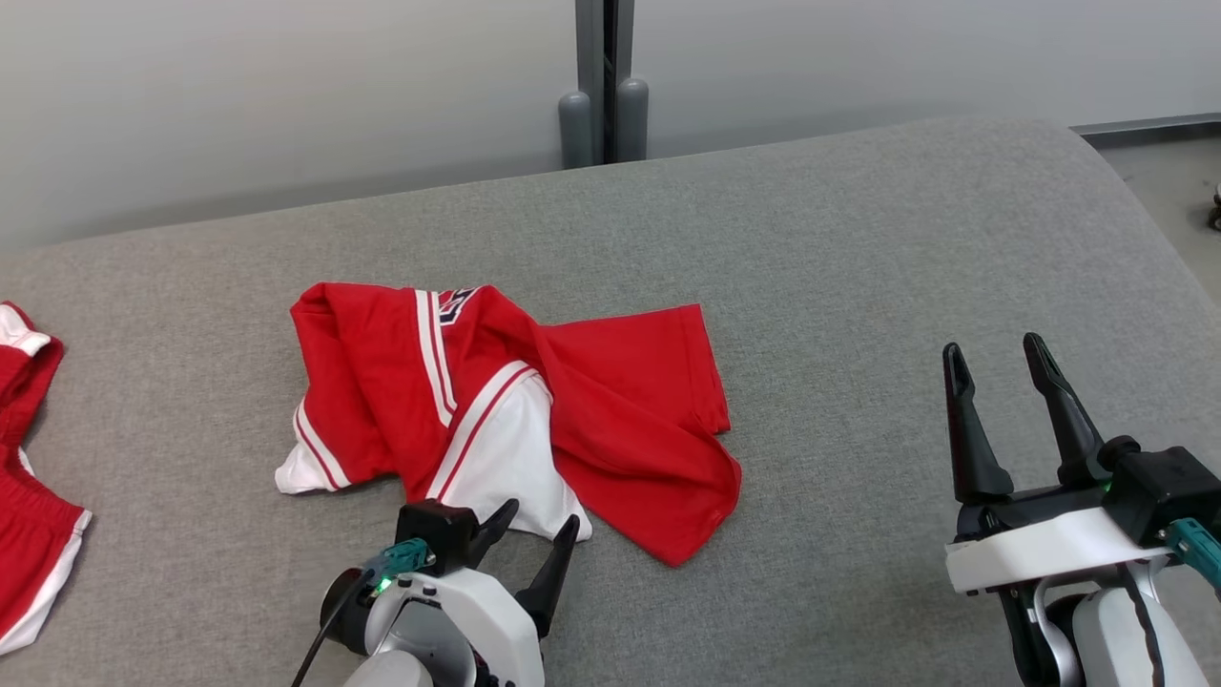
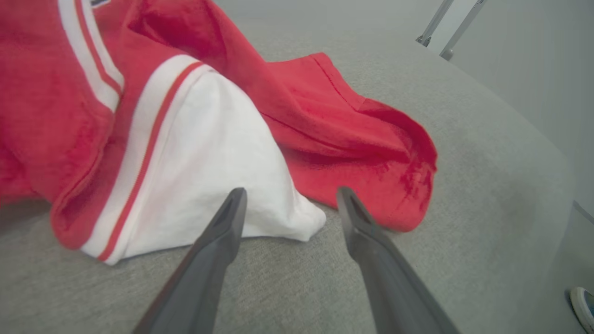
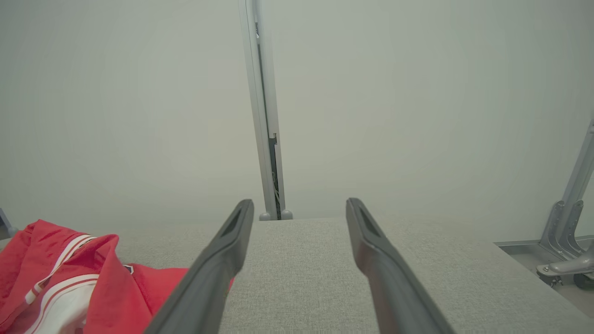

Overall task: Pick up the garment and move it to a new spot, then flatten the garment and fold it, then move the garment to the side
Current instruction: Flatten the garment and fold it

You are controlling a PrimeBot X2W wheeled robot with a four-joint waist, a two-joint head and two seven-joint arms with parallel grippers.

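The garment's red fold (image 1: 505, 343) has black print (image 1: 457, 304) showing beside it, so the fold will open and reveal more black lettering when the robot pulls the white sleeve.
The garment (image 1: 506, 410) is a red jersey with white panels and stripes, lying crumpled on the grey surface left of centre. My left gripper (image 1: 542, 527) is open at its near edge, fingertips close to the white panel's corner (image 2: 306, 222), nothing between them. In the left wrist view the garment (image 2: 195, 120) spreads across the upper left, just beyond the fingers. My right gripper (image 1: 997, 355) stands open well to the right, above bare surface, holding nothing. The right wrist view has the garment (image 3: 69, 278) at the lower left, beside the left finger (image 3: 222, 260).
A second red and white garment (image 1: 29, 477) lies at the far left edge. The grey padded surface (image 1: 858, 286) stretches wide between the jersey and the right gripper. A grey post (image 1: 603, 86) stands behind the back edge against a pale wall. Floor shows at far right.
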